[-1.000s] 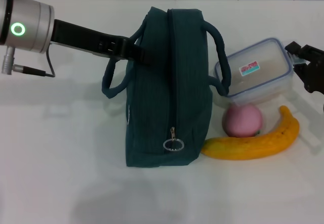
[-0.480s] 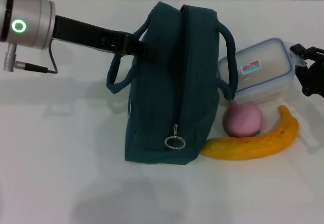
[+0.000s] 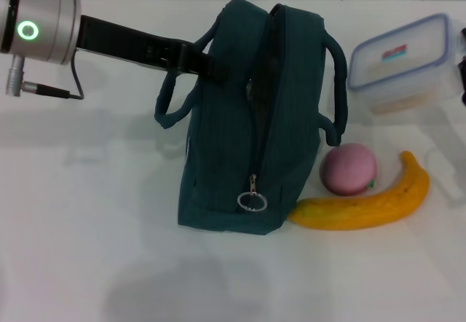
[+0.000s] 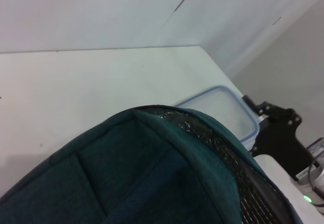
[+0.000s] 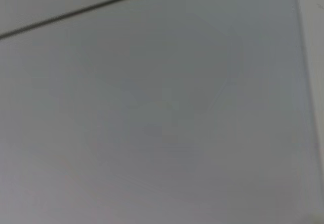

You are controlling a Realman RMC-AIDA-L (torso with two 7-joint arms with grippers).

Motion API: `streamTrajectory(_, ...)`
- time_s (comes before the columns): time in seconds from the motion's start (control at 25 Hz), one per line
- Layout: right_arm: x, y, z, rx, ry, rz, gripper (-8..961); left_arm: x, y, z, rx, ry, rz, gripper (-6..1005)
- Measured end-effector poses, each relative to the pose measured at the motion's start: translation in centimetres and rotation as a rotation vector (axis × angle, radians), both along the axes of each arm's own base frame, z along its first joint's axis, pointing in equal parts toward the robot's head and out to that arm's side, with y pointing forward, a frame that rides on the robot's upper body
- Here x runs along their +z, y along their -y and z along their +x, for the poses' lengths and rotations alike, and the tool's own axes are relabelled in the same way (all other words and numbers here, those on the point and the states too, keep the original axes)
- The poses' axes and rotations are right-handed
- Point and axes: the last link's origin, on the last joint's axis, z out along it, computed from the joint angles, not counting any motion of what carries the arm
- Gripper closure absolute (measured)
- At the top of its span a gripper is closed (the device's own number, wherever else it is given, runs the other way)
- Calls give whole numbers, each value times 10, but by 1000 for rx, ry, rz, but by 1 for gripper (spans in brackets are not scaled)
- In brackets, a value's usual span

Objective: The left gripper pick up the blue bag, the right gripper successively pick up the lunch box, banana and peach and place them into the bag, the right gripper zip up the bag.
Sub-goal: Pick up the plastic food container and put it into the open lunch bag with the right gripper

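The lunch box [image 3: 399, 54] is hanging with its broad side up and the bag's opening [image 3: 263, 81] is a narrow slit, so the robot's right gripper should tilt the lunch box steeply before lowering it in.
The dark blue bag [image 3: 247, 132] stands upright mid-table, its top zip gaping open. My left gripper [image 3: 202, 63] is shut on the bag's left side, near its top. The clear lunch box [image 3: 404, 63] with a blue-rimmed lid hangs above the table at the right, held by my right gripper [image 3: 461, 60] at the picture's edge. The pink peach [image 3: 349, 169] and the yellow banana [image 3: 364, 207] lie on the table right of the bag. The left wrist view shows the bag's top [image 4: 152, 173], the lunch box [image 4: 223, 107] and the right gripper [image 4: 276, 133] beside it.
A round metal zip pull [image 3: 251, 201] hangs low on the bag's near end. The white table [image 3: 87, 227] stretches left and in front of the bag. The right wrist view shows only a plain grey surface.
The lunch box has risen off the table and moved up and to the right with my right gripper. The bag has leaned and shifted slightly right, and its top has opened wider.
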Motion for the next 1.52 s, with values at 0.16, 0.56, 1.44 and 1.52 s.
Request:
streamTrajectory(0.16, 9, -1, 0, 8, -18, 48, 862, 0, -1, 0, 2, 1, 3, 944)
streamTrajectory(0.56, 38, -15, -47, 242, -116, 215, 866, -1, -2, 0, 5, 2, 12, 945)
streamTrajectory(1.44, -7, -13, -76, 395, 17, -27, 874, -6, -14, 3, 10, -5, 27, 944)
streamTrajectory(1.52, -12, -12, -64, 359, 76, -68, 874, -5, -14, 3, 8, -6, 28, 944)
